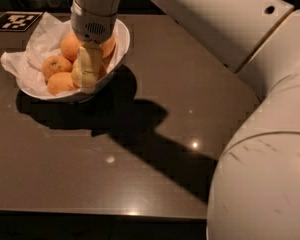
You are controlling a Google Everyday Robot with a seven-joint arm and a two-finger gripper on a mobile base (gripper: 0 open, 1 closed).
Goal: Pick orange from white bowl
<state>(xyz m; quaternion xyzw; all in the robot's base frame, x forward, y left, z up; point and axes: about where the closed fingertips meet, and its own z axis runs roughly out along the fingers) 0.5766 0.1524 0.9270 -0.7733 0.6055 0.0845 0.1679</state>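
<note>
The gripper's open fingers point down at the paler, yellowish orange [86, 74], in front of the deeper-orange fruit, so the robot should rise clear and go back toward that deeper-orange fruit [108, 47].
The white bowl [121, 45] stands at the table's far left, lined with crumpled white paper [24, 59] and holding several fruits. My gripper [90, 69] reaches down at a tilt into the bowl's right half. A paler, yellowish orange [75, 78] shows at the gripper's tip, mostly hidden behind it. Deeper-orange fruits lie to its left [56, 65], front left [60, 83], behind [69, 46] and right [109, 46].
The bowl sits on a dark brown table [155, 149] whose front edge runs along the bottom. A black-and-white marker tag [15, 20] lies at the far left corner. My large white arm [250, 84] fills the right side and casts a shadow across the table.
</note>
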